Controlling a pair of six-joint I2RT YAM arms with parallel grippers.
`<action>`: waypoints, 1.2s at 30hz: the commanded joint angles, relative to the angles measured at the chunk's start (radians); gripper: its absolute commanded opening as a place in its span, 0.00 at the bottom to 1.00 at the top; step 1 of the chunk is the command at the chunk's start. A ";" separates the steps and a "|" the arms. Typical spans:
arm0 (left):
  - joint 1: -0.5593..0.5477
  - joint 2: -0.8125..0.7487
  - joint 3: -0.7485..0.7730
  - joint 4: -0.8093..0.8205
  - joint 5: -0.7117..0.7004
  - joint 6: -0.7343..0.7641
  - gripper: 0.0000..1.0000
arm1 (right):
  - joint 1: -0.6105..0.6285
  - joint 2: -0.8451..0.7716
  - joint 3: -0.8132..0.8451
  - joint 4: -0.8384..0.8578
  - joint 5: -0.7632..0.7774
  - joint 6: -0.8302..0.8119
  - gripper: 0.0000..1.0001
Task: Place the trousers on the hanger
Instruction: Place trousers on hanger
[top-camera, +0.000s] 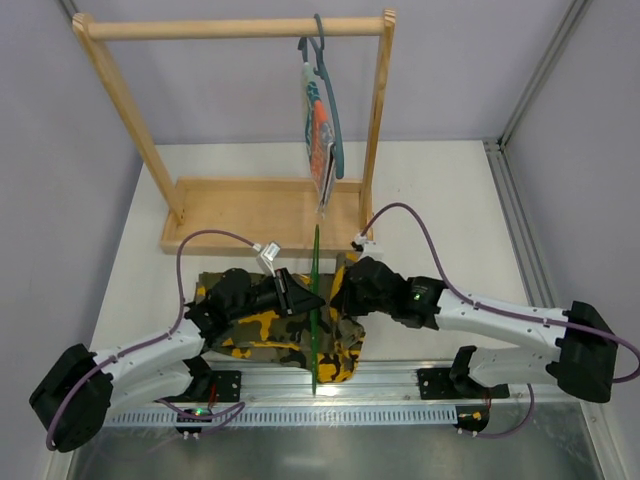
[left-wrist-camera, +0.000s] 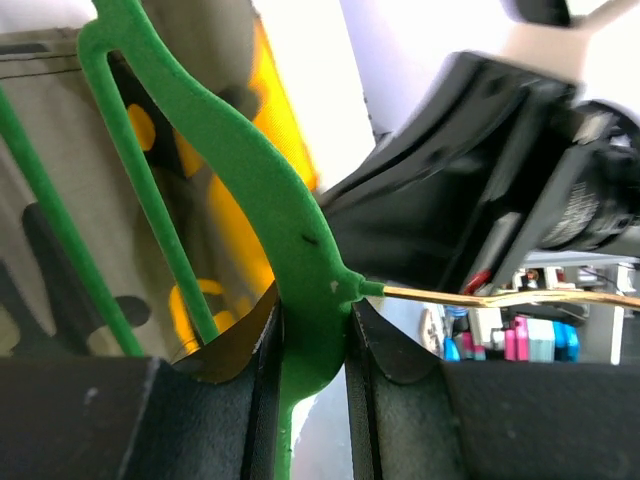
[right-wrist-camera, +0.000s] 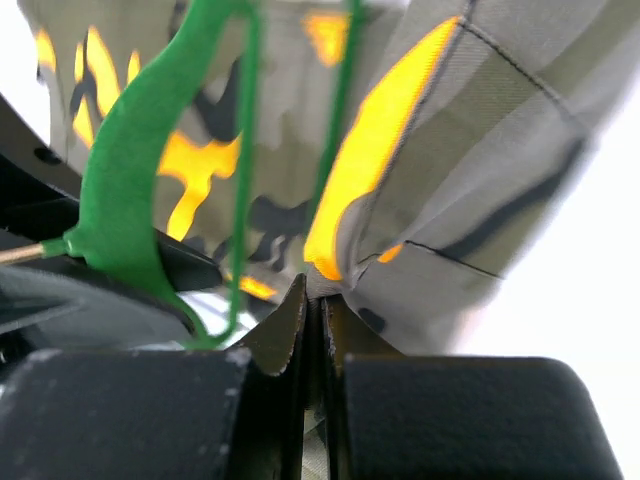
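Observation:
The green hanger (top-camera: 315, 340) is standing up next to the pinched fold of the trousers. Next, my left gripper tilts the hanger down before my right gripper brings the fold over the hanger's bar (right-wrist-camera: 336, 120).
The camouflage trousers (top-camera: 270, 330) lie bunched near the table's front edge between both arms. The thin green hanger (top-camera: 314, 310) stands upright across them. My left gripper (top-camera: 300, 297) is shut on the hanger's neck (left-wrist-camera: 312, 300), just where the metal hook (left-wrist-camera: 500, 298) leaves it. My right gripper (top-camera: 343, 287) is shut on a fold of the trousers (right-wrist-camera: 420, 190), the cloth pinched tight between its fingertips (right-wrist-camera: 290, 325). In the right wrist view the hanger (right-wrist-camera: 125, 215) is at the left, in front of the fabric.
A wooden rack (top-camera: 235, 28) with a flat wooden base (top-camera: 255, 215) stands at the back. A grey-blue hanger (top-camera: 328, 95) with a striped orange-teal cloth (top-camera: 316, 130) hangs from its bar. A metal rail (top-camera: 400, 385) runs along the near edge.

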 joint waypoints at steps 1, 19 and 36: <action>0.015 -0.038 0.051 -0.270 -0.008 0.037 0.00 | 0.005 -0.169 0.013 -0.118 0.271 0.063 0.04; 0.011 -0.302 0.020 -0.454 -0.125 -0.052 0.01 | -0.007 -0.438 -0.070 -0.221 0.325 0.040 0.04; -0.063 -0.306 0.050 -0.734 -0.322 -0.034 0.01 | 0.109 -0.053 0.065 0.147 0.145 -0.013 0.04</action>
